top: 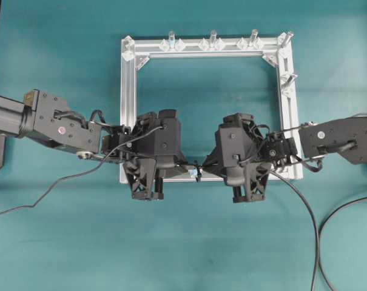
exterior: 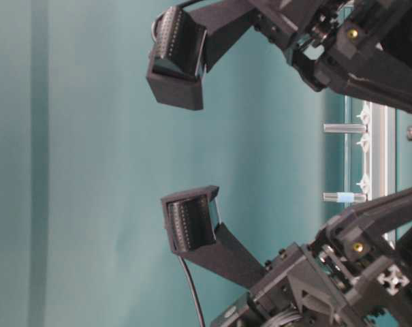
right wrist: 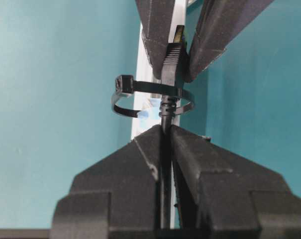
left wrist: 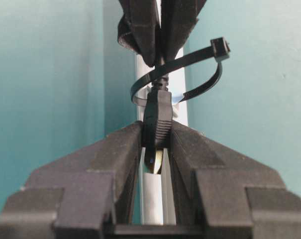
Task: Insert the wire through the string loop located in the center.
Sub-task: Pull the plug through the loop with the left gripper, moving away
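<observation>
My right gripper is pinning the wire (right wrist: 166, 118) just before the zip-tie loop, so it needs to open before my left gripper pulls the plug (right wrist: 173, 63) away.
The wire's dark plug (left wrist: 157, 119) sits between the fingers of my left gripper (left wrist: 156, 132), which is shut on it, its metallic tip pointing toward the camera. Behind the plug, the cable runs through the zip-tie loop (left wrist: 200, 64), a thin black ring on the silver bar. In the right wrist view, my right gripper (right wrist: 165, 132) is shut on the wire (right wrist: 165, 117) just short of the zip-tie loop (right wrist: 140, 87), with the plug (right wrist: 172, 59) beyond it. From overhead, the left gripper (top: 182, 162) and right gripper (top: 210, 163) face each other across the zip-tie loop (top: 197, 170).
A square silver frame (top: 130, 91) lies on the teal table, with metal upright pegs (top: 213, 37) along its far bar and right corner. Loose dark cables trail over the table at the left (top: 50, 185) and right (top: 313, 230). Both arms hang over the frame's near bar.
</observation>
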{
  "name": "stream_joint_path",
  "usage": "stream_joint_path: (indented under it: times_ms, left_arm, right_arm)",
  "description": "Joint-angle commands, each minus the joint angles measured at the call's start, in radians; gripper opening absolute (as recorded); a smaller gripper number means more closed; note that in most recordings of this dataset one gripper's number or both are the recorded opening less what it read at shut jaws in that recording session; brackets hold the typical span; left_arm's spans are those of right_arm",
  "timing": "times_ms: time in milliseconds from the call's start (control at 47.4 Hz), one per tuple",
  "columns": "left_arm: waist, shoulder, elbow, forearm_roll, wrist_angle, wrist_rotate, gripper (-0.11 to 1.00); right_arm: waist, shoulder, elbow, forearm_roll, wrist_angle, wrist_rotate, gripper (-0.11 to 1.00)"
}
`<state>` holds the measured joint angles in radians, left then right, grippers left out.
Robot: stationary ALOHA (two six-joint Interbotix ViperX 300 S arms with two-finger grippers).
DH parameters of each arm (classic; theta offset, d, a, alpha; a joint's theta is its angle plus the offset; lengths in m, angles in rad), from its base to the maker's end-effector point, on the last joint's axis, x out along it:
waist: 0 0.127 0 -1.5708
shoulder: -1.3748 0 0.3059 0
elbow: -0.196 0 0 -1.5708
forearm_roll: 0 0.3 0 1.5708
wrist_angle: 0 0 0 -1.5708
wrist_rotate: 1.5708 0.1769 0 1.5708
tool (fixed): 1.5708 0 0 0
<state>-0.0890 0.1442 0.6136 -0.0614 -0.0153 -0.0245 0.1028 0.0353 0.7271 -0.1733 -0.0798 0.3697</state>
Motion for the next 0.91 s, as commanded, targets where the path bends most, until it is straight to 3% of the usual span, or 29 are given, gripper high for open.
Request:
stream_joint_path:
  times_ms: [0,63,105,337,886]
  left_arm:
    - [0.009,-0.021,-0.018,0.003,-0.009,0.003,0.18]
    - [0.009,-0.021,-0.018,0.003,-0.008,0.005,0.18]
    - [0.009,-0.021,-0.018,0.003,-0.009,0.005,0.18]
    - [0.009,-0.021,-0.017,0.003,-0.008,0.005,0.15]
    - [0.009,-0.026,-0.014,0.003,-0.005,0.003,0.15]
  right_arm:
    - [0.002,-0.014,-0.032,0.002,0.005,0.012,0.08]
    - [0.002,-0.014,-0.034,0.002,0.015,0.015,0.09]
    - [0.002,-0.014,-0.035,0.002,0.025,0.017,0.16]
    - [0.002,-0.014,-0.041,0.002,0.077,0.018,0.8]
    - [0.003,-0.014,-0.041,0.0,0.081,0.017,0.8]
